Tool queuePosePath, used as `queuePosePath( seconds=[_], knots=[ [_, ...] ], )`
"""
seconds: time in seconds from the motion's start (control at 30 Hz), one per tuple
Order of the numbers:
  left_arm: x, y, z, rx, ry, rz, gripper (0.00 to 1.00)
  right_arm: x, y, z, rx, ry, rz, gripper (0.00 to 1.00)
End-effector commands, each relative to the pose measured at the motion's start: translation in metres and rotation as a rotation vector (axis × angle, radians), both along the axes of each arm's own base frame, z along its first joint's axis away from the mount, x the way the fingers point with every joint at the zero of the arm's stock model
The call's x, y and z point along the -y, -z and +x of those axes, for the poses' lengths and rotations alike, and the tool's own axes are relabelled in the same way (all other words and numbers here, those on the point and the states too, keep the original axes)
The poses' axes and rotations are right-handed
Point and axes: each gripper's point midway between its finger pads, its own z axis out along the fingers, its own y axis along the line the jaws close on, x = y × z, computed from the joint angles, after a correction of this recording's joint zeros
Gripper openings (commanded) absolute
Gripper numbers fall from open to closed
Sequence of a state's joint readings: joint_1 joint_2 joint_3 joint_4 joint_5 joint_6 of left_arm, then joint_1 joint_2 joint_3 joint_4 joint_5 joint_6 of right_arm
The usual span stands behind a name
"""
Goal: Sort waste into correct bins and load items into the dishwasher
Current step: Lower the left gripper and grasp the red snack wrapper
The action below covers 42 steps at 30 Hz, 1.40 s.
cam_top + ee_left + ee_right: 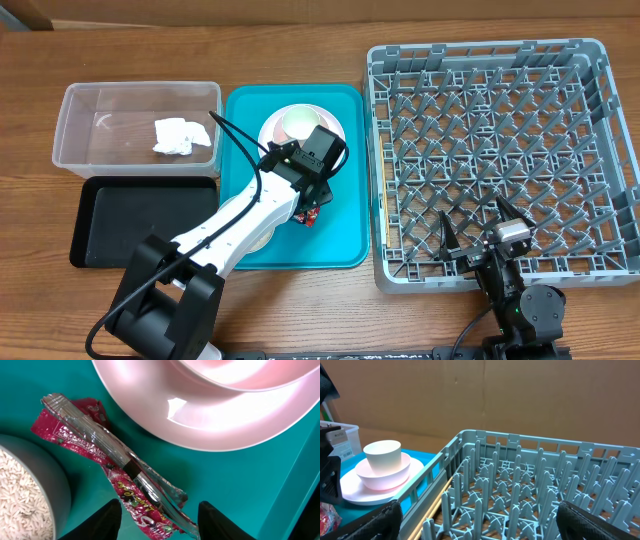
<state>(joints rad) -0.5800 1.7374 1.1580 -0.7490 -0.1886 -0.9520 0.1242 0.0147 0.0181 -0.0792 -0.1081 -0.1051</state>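
The red foil snack wrapper lies flat and at a slant under the robot's left gripper, so the robot should bring the open fingers down around its near end before closing them.
My left gripper is open just above the red foil snack wrapper, which lies flat on the teal tray between its fingers; the wrapper peeks out under the arm in the overhead view. The pink plate lies beside it, carrying the white-pink bowl and the white cup. The grey-green bowl holds rice grains at the left. The crumpled napkin lies in the clear tub. The black tray is in front of it. My right gripper is open over the front edge of the grey dish rack.
The teal tray sits between the bins and the rack. A brown cardboard wall stands behind the table. Wooden table shows at the front left.
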Motion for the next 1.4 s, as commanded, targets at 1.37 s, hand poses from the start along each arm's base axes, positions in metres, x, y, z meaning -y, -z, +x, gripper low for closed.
queuePosePath(
  seconds=[1.37],
  knots=[
    [0.008,0.032,-0.024,-0.056,0.005,-0.042,0.31,0.000,0.001,0.000,0.007,-0.002,0.001,1.00]
  ],
)
